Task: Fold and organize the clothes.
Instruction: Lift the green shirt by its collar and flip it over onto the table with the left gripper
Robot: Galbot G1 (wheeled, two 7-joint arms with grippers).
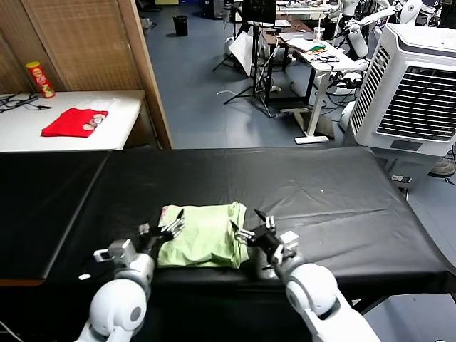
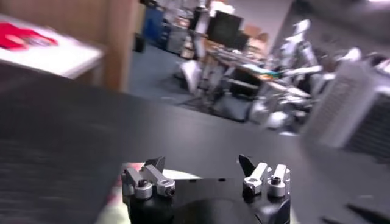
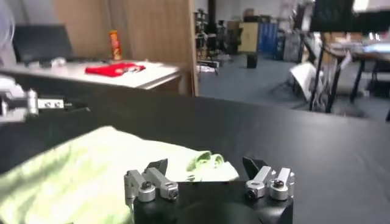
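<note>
The folded light-green shirt has its pink-red print (image 1: 169, 213) on the underside, so next my right gripper moves out of the way while my left gripper turns the shirt (image 1: 165, 252) over, print side up.
The pale light-green shirt (image 1: 203, 235) lies folded into a compact rectangle on the black table (image 1: 342, 199), near its front edge. A pink-red print shows at its far left corner. My left gripper (image 1: 165, 229) is open at the shirt's left edge, holding nothing. My right gripper (image 1: 251, 226) is open at the shirt's right edge, holding nothing. In the right wrist view the shirt (image 3: 91, 176) lies just beyond my open right gripper (image 3: 205, 165). In the left wrist view my open left gripper (image 2: 201, 163) shows over a pale sliver of the shirt (image 2: 183, 175).
A small red cloth (image 1: 75, 122) and a red can (image 1: 40, 79) sit on a white side table (image 1: 121, 132) at the back left. A large white cooler unit (image 1: 413, 85) stands at the right. Desks and stands fill the room behind.
</note>
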